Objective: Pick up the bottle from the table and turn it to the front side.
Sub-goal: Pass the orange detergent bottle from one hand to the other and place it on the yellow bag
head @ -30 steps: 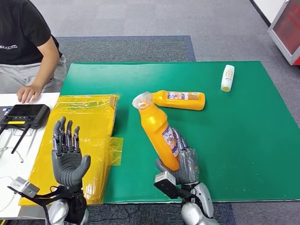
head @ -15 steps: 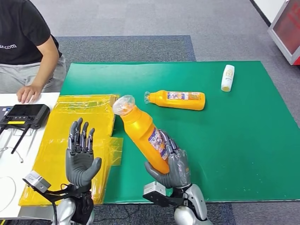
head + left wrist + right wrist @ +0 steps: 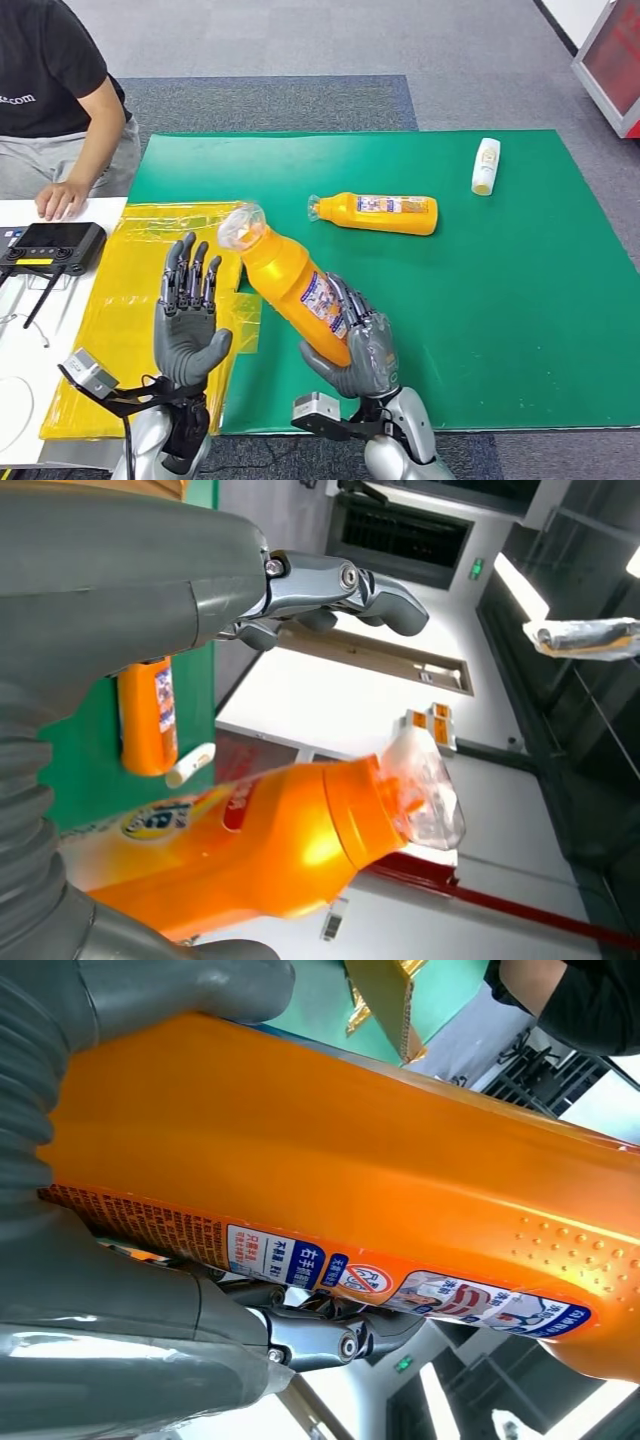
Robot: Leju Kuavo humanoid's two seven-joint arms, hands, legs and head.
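Note:
I expect the orange bottle (image 3: 293, 283) to lie with its front side up when I turn it over, because the round logo (image 3: 157, 820) is facing my left gripper.
My right hand (image 3: 361, 352) grips the base of an orange bottle (image 3: 290, 283) with a clear plastic-wrapped cap, held off the green mat and tilted, cap toward the left. The right wrist view shows the orange bottle (image 3: 362, 1170) close up, its label strip facing the camera. My left hand (image 3: 187, 318) stands upright with fingers apart, palm toward the bottle, a short gap from its neck and holding nothing. In the left wrist view the bottle (image 3: 249, 845) lies just beyond my left hand's fingers (image 3: 332, 585).
A second orange bottle (image 3: 380, 213) lies flat on the green mat (image 3: 490, 310), and a small white bottle (image 3: 485, 166) lies at the far right. A flat piece of cardboard wrapped in yellow tape covers the left. A person (image 3: 53, 90) sits at far left by a black device (image 3: 51, 246).
My right hand carried the bottle leftward and tipped its cap further left. My left hand rose and moved right, closing toward the bottle.

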